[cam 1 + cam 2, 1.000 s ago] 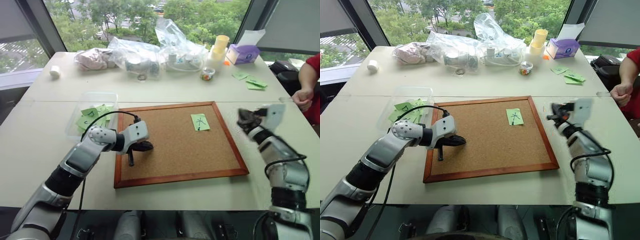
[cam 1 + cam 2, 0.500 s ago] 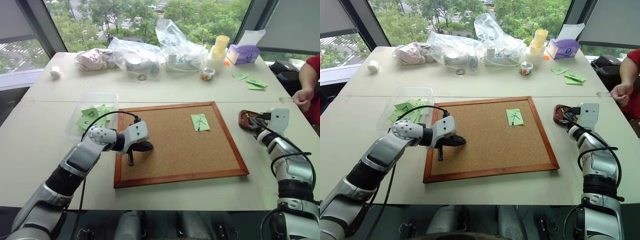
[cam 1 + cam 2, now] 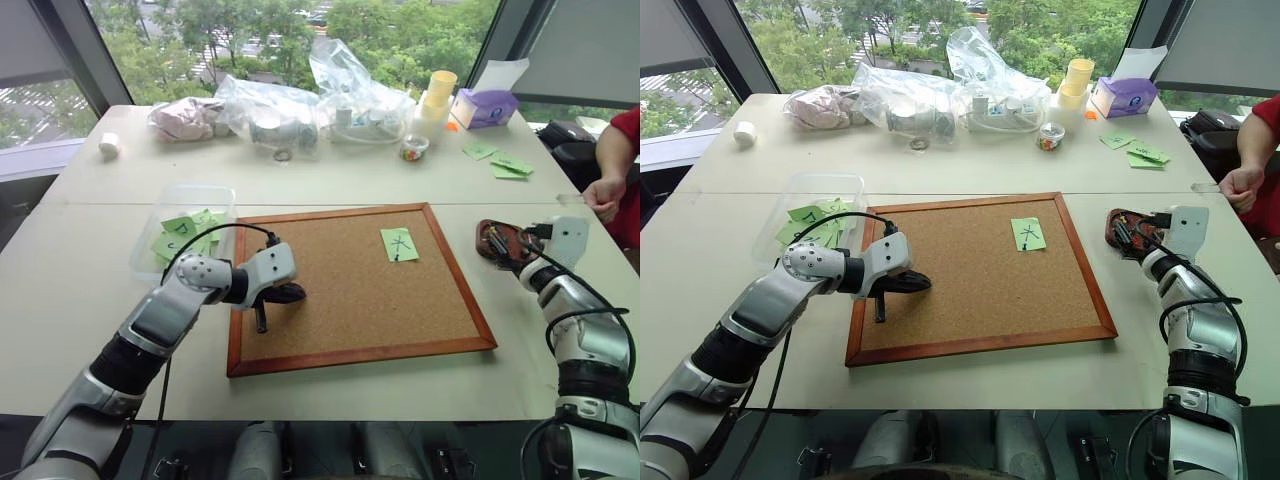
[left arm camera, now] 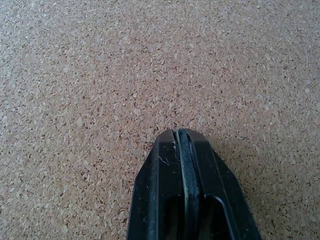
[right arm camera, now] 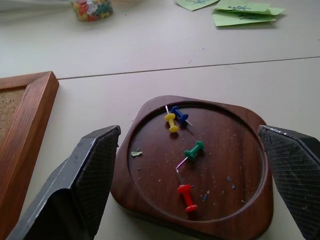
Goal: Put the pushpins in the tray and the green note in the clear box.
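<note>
I should keep moving my open right gripper to the pushpin that holds the green note's near edge [image 3: 403, 261] to the corkboard, until its fingers close on that pushpin [image 3: 396, 257].
The dark reddish-brown tray [image 5: 150, 195] sits on the table just right of the corkboard. Several pushpins lie in it: a yellow one [image 5: 171, 122], a blue one [image 5: 177, 112], a green one [image 5: 193, 150] and a red one [image 5: 186, 195]. My right gripper [image 5: 189, 132] hangs open just over the tray with a finger at either side, holding nothing. The green note [image 3: 400, 244] with its X mark lies on the corkboard's far right part. The clear box [image 3: 150, 262] stands left of the board with green slips inside. My left gripper [image 3: 288, 293] rests shut on the cork, empty.
The wood-framed corkboard [image 3: 340, 300] fills the table's middle. Clear plastic bags [image 3: 300, 110], a small cup of pins [image 3: 414, 148], yellow cups [image 3: 438, 95] and a purple box [image 3: 487, 107] line the far side. More green slips [image 3: 505, 160] lie far right, near a person's hand [image 3: 605, 195].
My right gripper has come down and a little to the right onto the tray, and its fingers have gone from shut to wide open. The left arm has not moved.
</note>
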`<state>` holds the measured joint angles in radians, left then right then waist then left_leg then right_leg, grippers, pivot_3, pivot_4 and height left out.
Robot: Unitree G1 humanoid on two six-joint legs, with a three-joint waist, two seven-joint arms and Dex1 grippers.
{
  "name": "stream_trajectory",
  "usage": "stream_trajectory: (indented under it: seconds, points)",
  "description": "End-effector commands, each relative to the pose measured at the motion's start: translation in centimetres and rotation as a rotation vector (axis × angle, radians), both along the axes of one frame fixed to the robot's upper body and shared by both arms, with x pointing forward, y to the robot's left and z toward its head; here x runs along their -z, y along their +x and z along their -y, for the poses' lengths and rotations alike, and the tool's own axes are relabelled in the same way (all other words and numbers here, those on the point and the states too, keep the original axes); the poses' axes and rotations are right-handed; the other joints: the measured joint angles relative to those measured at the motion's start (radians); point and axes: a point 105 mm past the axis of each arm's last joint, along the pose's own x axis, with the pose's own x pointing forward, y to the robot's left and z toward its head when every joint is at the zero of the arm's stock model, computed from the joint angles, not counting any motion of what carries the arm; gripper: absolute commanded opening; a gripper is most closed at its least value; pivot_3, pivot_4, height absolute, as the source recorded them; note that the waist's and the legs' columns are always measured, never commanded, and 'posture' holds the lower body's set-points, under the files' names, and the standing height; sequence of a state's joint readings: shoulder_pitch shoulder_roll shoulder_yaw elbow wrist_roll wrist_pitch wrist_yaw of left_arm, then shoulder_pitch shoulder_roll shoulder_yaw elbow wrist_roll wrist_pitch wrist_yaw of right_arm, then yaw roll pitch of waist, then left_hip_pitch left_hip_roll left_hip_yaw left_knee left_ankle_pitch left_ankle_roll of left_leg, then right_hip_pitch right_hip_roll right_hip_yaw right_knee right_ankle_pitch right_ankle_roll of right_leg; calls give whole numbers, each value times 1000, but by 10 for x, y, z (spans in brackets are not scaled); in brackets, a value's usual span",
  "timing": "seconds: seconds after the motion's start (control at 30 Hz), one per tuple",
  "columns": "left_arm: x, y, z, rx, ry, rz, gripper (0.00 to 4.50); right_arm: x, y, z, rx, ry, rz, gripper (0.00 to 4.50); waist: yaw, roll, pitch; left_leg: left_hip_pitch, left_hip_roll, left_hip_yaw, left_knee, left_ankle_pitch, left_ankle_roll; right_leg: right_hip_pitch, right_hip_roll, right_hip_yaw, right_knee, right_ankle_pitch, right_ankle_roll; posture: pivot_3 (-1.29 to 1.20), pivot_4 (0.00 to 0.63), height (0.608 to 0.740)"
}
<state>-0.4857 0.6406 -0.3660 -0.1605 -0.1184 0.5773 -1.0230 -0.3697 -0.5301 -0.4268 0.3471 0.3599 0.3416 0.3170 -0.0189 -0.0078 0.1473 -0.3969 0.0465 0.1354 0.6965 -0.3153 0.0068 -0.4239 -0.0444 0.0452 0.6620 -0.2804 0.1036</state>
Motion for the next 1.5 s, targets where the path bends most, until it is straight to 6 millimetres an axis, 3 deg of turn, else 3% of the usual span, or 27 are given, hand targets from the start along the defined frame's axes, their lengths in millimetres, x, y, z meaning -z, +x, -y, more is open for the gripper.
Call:
stream_trajectory:
  seconds: [0.03,0.13,0.23,0.37,0.5,0.6,0.83,1.03,1.07,1.1,1.33,1.37,1.5]
  points:
    - [16,-5,-3,-2,40,-56,0,-30,1,6,22,69,114,4482,0,0,0,0,0,0,0,0,0,0,0,0,0,0,0,0,150,735]
    - [16,-5,-3,0,40,-55,0,-40,1,-12,-81,53,141,4482,0,0,0,0,0,0,0,0,0,0,0,0,0,0,0,0,150,735]
    - [16,-6,-3,3,41,-56,0,-38,-3,-60,-306,-69,96,4482,0,0,0,0,0,0,0,0,0,0,0,0,0,0,0,0,150,735]
    - [16,-5,-2,2,40,-56,0,-29,-14,-118,-533,-84,58,4482,1,0,0,0,0,-1,0,0,1,1,0,0,0,0,0,0,150,735]
    - [16,-4,-2,-3,37,-53,0,-18,-24,-155,-661,-104,21,4482,3,0,0,0,0,-1,0,-1,1,1,0,0,0,0,0,0,150,735]
    - [16,-6,-2,-4,34,-57,0,-13,-26,-167,-685,-83,13,4482,3,0,0,0,0,-1,0,-1,2,1,0,0,0,0,0,0,150,735]
    - [16,-5,-2,-11,38,-51,0,-5,-26,-173,-714,-86,-12,4482,3,0,0,0,0,-1,0,-1,2,1,0,0,0,0,0,0,150,735]
    - [16,-5,-1,-7,34,-52,0,21,-24,-180,-762,-127,-94,4482,3,0,0,0,0,0,0,-1,2,1,0,0,0,0,0,0,150,735]
    - [16,-5,-1,-8,34,-51,0,24,-24,-180,-768,-141,-100,3977,3,0,0,0,0,0,0,-1,2,1,0,0,0,0,0,0,150,735]
    - [16,-5,-1,-9,34,-51,0,27,-24,-180,-773,-155,-107,3800,3,-1,-1,0,0,-1,0,-1,2,1,0,0,0,0,0,0,150,735]
    - [16,-5,-3,-14,40,-50,0,36,-20,-178,-752,-115,-113,292,3,-3,-2,1,0,-1,0,-1,2,1,0,0,0,0,0,0,150,735]
    - [16,-5,-4,-15,40,-50,0,37,-21,-179,-754,-108,-115,60,2,-3,-2,1,0,-1,0,-1,2,2,0,0,0,0,0,0,150,735]
    - [16,-5,-4,-15,42,-49,0,39,-23,-179,-756,-108,-119,60,1,-3,-2,4,0,0,0,-1,2,4,0,0,0,0,0,0,150,735]
